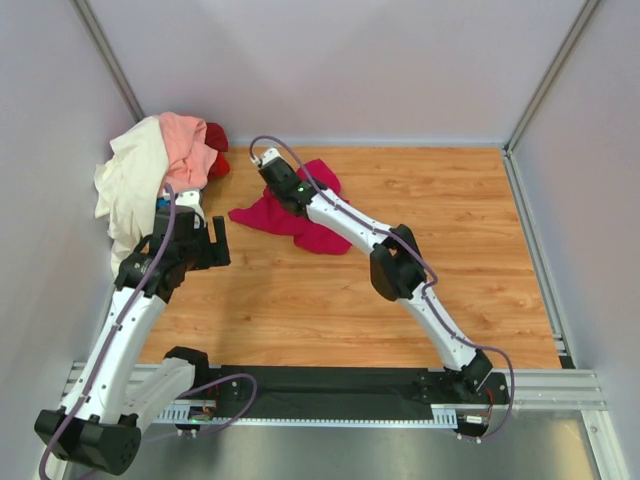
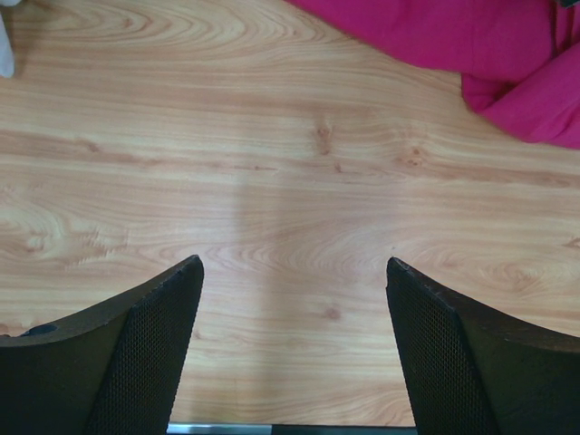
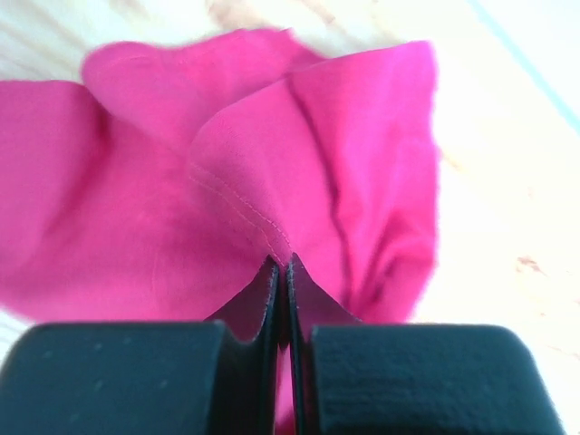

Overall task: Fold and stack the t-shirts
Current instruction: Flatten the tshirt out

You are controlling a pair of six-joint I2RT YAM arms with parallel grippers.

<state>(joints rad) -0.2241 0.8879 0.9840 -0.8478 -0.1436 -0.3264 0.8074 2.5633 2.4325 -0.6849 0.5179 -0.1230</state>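
Note:
The magenta-pink t-shirt lies crumpled around its hem. My right gripper should raise the hem across clear wood before my left gripper grabs the t-shirt's loose end.
A magenta-pink t-shirt lies crumpled on the wooden table. My right gripper is shut on a stitched hem fold of it. The other t-shirts are heaped at the back left corner: cream-white, salmon pink, red and a sliver of blue. To the left of the magenta shirt, my left gripper hangs open over bare wood, holding nothing. An edge of the magenta shirt shows at the top right of the left wrist view.
Grey walls enclose the table on the left, back and right. The shirt heap leans against the left wall. A metal rail with the arm bases runs along the near edge. Bare wood spreads across the right half.

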